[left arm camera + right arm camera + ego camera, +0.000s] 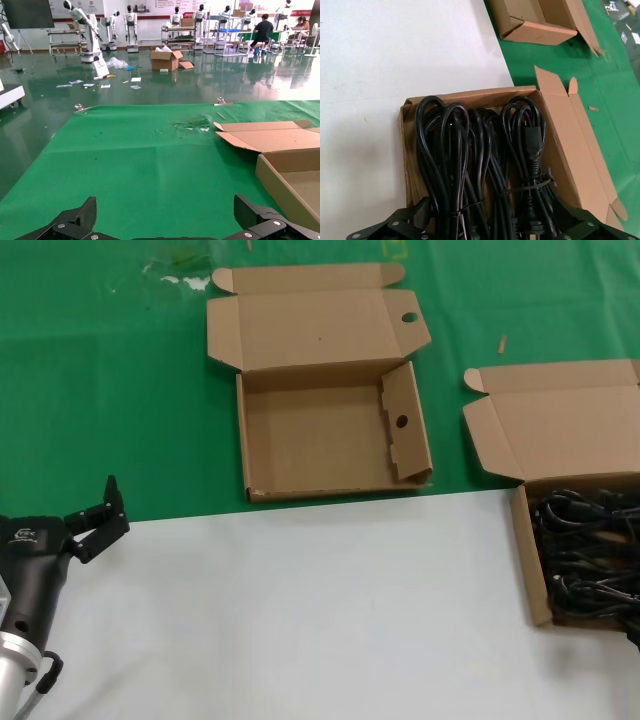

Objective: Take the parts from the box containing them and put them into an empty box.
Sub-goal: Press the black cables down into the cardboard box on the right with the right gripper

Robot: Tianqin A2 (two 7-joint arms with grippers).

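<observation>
A tie (534, 186) holds the coiled black power cable (524, 135) tight, so the cable's folded loops will stay together when I lift it out.
The parts, black cables (590, 540) tied in bundles, lie in the box containing them (530, 560) at the far right. In the right wrist view my right gripper (492, 215) is open just above the cables (480, 150), one finger on each side of the bundles inside that box (565, 130). The arm itself is not clear in the head view. The empty box (320, 440), with round holes in its lid tab and side flap, stands open at the back middle. It also shows in the left wrist view (295, 170). My left gripper (115, 505) is open and empty at the near left, shown again in its wrist view (165, 220).
A green mat (100, 390) covers the far half of the table and a white surface (300, 610) the near half. Both boxes' lids stand open toward the back. Torn tape scraps (192, 124) lie on the mat behind the empty box.
</observation>
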